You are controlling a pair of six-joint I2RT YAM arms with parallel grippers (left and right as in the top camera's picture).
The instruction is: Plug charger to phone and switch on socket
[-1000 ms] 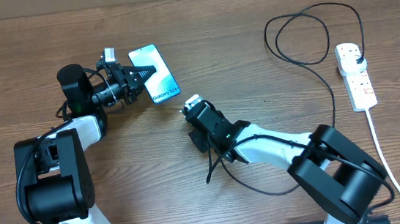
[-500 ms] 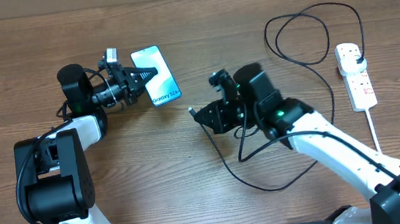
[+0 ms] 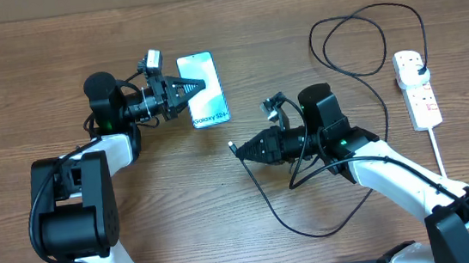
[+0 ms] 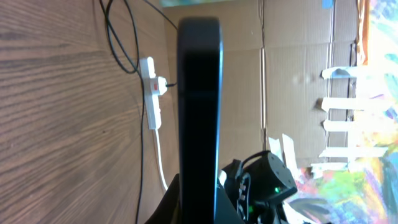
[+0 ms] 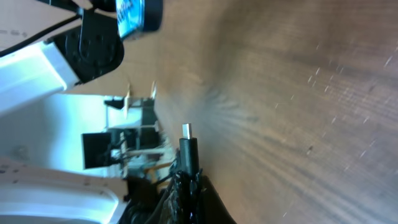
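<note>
My left gripper has the phone's lower corner (image 3: 229, 120) a gap away from the connector tip (image 3: 232, 145), so it should bring the phone's port over to the tip before plugging.
My left gripper (image 3: 194, 89) is shut on the phone (image 3: 207, 101), a slim smartphone with a blue-cyan screen and "Galaxy" text, held above the table left of centre. In the left wrist view the phone (image 4: 199, 106) shows edge-on as a dark bar between the jaws (image 4: 198, 208). My right gripper (image 3: 246, 148) is shut on the charger's connector tip (image 3: 232, 145), which points left toward the phone's lower end with a gap between. The right wrist view shows the tip (image 5: 188, 144) sticking out of the jaws (image 5: 188, 180). The black cable (image 3: 366, 58) loops to the socket (image 3: 417, 88) at the right.
The socket's thick white cord (image 3: 456, 196) runs down the right side toward the front edge. Slack black cable (image 3: 313, 227) lies in a loop under my right arm. The socket also shows in the left wrist view (image 4: 153, 93). A cardboard wall stands behind the table.
My left gripper has carried the phone to the right. My right gripper has swung round and now points left with the connector tip, closer to the phone.
</note>
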